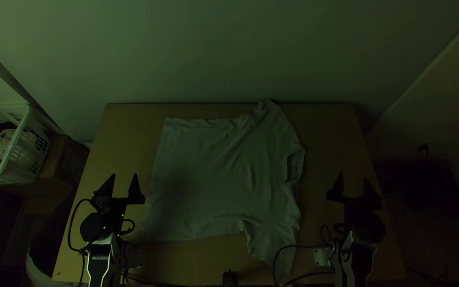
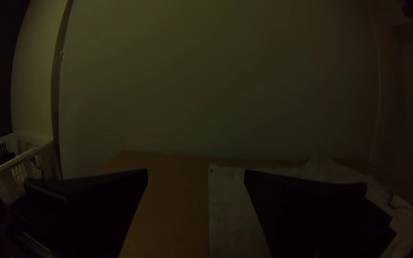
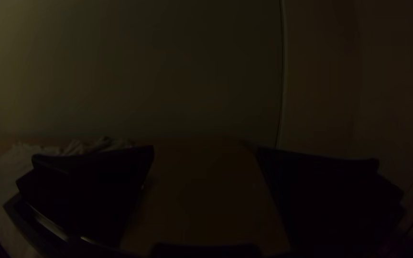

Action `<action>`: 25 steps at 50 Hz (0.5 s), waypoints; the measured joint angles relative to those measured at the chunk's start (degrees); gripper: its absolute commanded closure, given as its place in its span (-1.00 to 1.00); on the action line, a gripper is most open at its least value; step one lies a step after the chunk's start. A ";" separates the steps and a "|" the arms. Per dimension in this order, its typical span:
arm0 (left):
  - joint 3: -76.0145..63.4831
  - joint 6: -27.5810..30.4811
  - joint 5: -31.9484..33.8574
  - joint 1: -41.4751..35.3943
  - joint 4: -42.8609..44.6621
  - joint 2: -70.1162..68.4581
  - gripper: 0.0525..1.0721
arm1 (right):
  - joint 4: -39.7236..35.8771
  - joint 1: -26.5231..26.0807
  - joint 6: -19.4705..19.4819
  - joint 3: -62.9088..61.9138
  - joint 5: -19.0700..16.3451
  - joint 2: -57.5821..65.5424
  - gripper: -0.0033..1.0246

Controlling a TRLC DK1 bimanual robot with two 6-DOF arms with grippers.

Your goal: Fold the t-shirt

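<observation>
My gripper will carry the limp far sleeve (image 1: 273, 115), and the far sleeve will fold over in a rumpled band, because soft creases (image 1: 246, 130) run from it into the t-shirt's body.
A pale t-shirt (image 1: 208, 175) lies spread on the table, hem toward the left, collar and sleeves toward the right, with wrinkles around the sleeves. My left gripper (image 1: 125, 179) stands open left of the hem, apart from the cloth. My right gripper (image 1: 353, 183) is open to the right of the shirt, also apart from it. In the left wrist view the left gripper (image 2: 196, 174) has a wide gap, and the shirt (image 2: 230, 205) lies beyond one finger. The right wrist view has the right gripper (image 3: 205, 150) with nothing between its fingers and the shirt (image 3: 5, 177) off to one side.
The light wooden table (image 1: 328, 127) has bare strips on both sides of the shirt. A white basket (image 1: 19, 143) with cloths in it stands beyond the table's left edge. A small black object (image 1: 230, 278) sits at the near edge. Cables hang beside both arms.
</observation>
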 measured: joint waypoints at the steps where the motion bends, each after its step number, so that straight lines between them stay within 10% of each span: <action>1: 0.17 -0.07 0.02 0.00 -0.24 0.28 -0.90 | 0.02 0.07 0.00 0.57 0.00 0.42 -0.92; 25: 16.87 -1.25 0.20 -0.07 1.18 22.60 -0.90 | 5.07 0.55 -0.04 19.78 -0.02 24.33 -0.92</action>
